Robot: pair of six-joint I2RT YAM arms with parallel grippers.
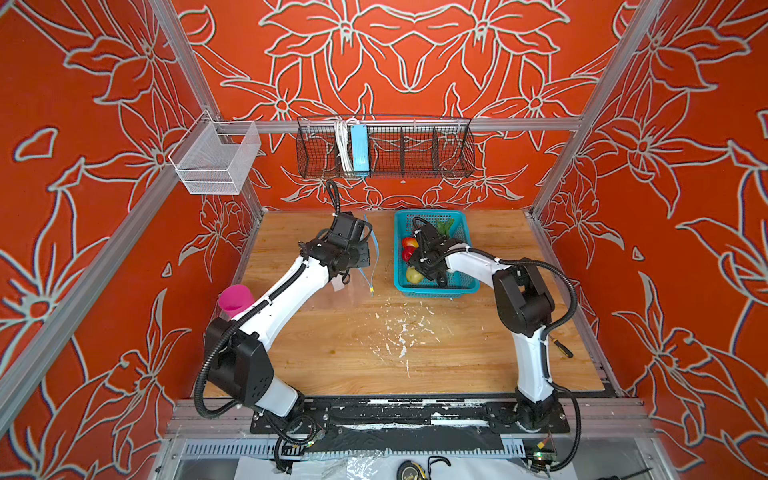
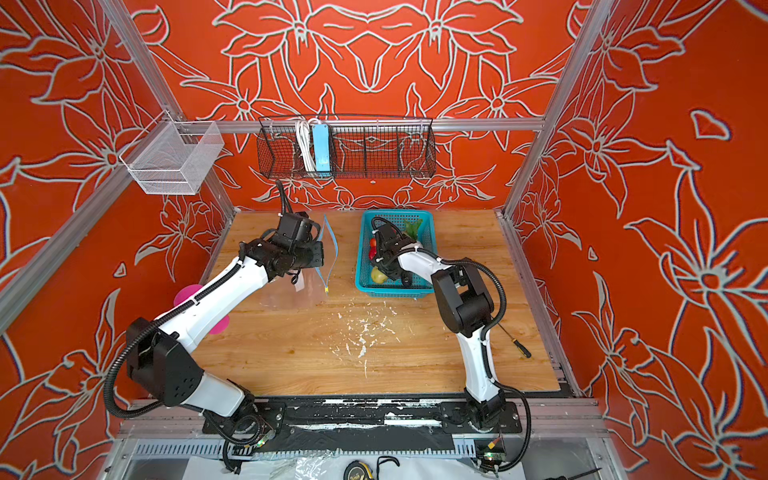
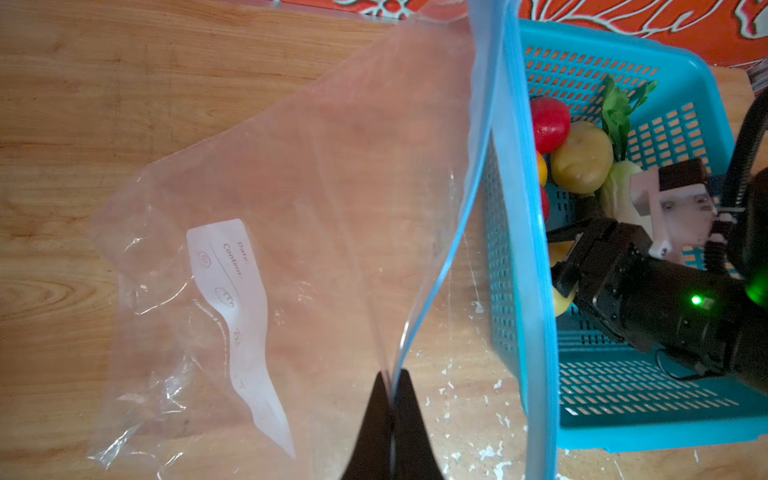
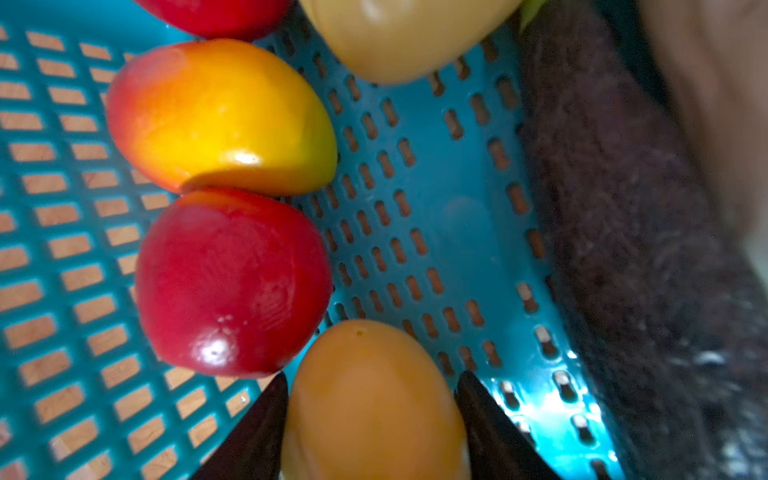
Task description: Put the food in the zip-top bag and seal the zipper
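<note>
My right gripper is pointing down with the yellow fruit [image 1: 414, 274] below the basket's rim. It should rise clear and turn its fingers toward the bag's opening [image 2: 328, 254].
The clear zip-top bag [image 3: 316, 199] with its white label [image 3: 232, 299] lies on the wooden table. My left gripper [image 3: 392, 376] is shut on the upper edge of its mouth and holds the mouth lifted. The zipper [image 3: 486, 124] is a light-blue strip, and its yellowish slider [image 1: 371, 288] sits at the near end. The food is in the teal basket [image 3: 623, 432]. My right gripper [image 4: 372, 386] reaches into the basket, both fingers pressed on a yellow fruit [image 4: 374, 424]. Beside it are a red apple [image 4: 232, 282], a red-yellow fruit [image 4: 220, 116], a tan potato [image 4: 403, 33], a dark eggplant [image 4: 623, 249] and a radish [image 3: 619, 187].
A pink cup [image 1: 235, 299] stands at the table's left edge under my left arm. A screwdriver [image 1: 561, 347] lies near the right edge. White flecks [image 1: 399, 332] mark the table's middle. A black wire rack [image 1: 384, 149] and a white mesh bin [image 1: 216, 158] hang above.
</note>
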